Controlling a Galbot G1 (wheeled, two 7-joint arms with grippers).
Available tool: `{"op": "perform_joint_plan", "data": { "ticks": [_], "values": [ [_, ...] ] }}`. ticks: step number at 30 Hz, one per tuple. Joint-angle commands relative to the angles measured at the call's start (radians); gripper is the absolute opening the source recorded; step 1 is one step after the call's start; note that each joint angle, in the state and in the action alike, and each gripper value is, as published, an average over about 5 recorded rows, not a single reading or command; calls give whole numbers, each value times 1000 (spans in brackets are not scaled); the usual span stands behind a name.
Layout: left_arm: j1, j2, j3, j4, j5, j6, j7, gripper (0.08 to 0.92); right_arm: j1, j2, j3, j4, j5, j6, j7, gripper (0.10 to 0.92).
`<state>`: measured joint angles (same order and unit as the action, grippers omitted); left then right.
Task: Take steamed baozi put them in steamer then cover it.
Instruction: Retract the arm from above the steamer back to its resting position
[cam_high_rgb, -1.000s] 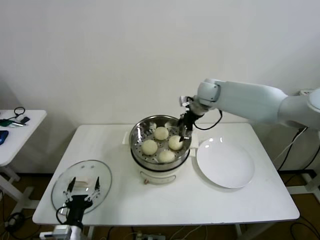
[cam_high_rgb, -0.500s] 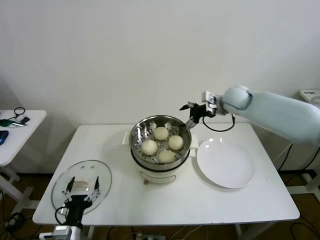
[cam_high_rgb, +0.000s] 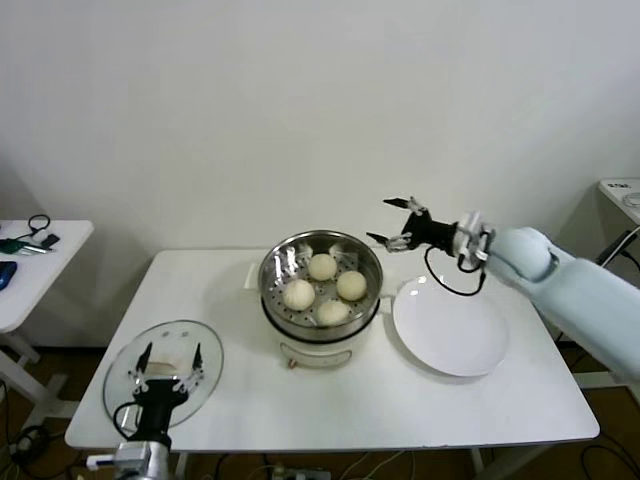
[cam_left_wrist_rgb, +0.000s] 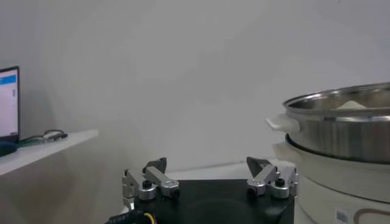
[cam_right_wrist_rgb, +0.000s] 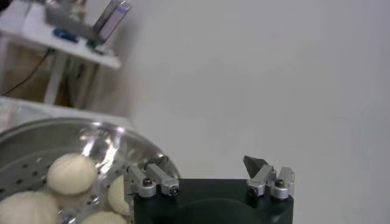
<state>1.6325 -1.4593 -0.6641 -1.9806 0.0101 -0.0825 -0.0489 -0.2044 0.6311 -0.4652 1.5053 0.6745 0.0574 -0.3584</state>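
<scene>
My left gripper should roll and pinch the handle from above and below before it lifts, because its fingers are spread level along the cover's white handle (cam_high_rgb: 168, 368).
Several cream-white baozi (cam_high_rgb: 322, 266) lie on the perforated floor of the shiny steamer (cam_high_rgb: 276, 262) at mid table. The baozi (cam_right_wrist_rgb: 72, 173) and the steamer's rim (cam_right_wrist_rgb: 91, 131) also show in the right wrist view. My right gripper (cam_high_rgb: 386, 221) (cam_right_wrist_rgb: 204, 163) hangs open and empty in the air, just right of the steamer's far rim and above it. The glass cover (cam_high_rgb: 120, 385) with its white handle lies flat at the table's front left corner. My left gripper (cam_high_rgb: 170, 355) (cam_left_wrist_rgb: 205, 163) is open above it, holding nothing. The steamer (cam_left_wrist_rgb: 341, 122) shows in the left wrist view.
An empty white plate (cam_high_rgb: 450, 325) lies right of the steamer. The white table (cam_high_rgb: 400, 400) ends close behind the steamer at a wall. A small side table (cam_high_rgb: 30, 260) with cables stands far left.
My right gripper has risen out of the steamer and drawn back to the right, empty; the arm has swung lower. The left gripper has barely moved.
</scene>
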Motion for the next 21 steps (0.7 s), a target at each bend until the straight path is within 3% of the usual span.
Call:
{"op": "perform_joint_plan", "data": {
  "ticks": [1, 13, 21],
  "values": [
    [-26, 1, -5, -6, 115, 22, -12, 823, -628, 28, 678, 159, -124, 33, 125, 823],
    [4, 50, -40, -52, 783, 168, -155, 823, -999, 322, 1055, 301, -151, -60, 206, 823],
    [38, 94, -14, -21, 1269, 225, -72, 823, -1089, 434, 1117, 316, -184, -55, 178, 823]
  ]
}}
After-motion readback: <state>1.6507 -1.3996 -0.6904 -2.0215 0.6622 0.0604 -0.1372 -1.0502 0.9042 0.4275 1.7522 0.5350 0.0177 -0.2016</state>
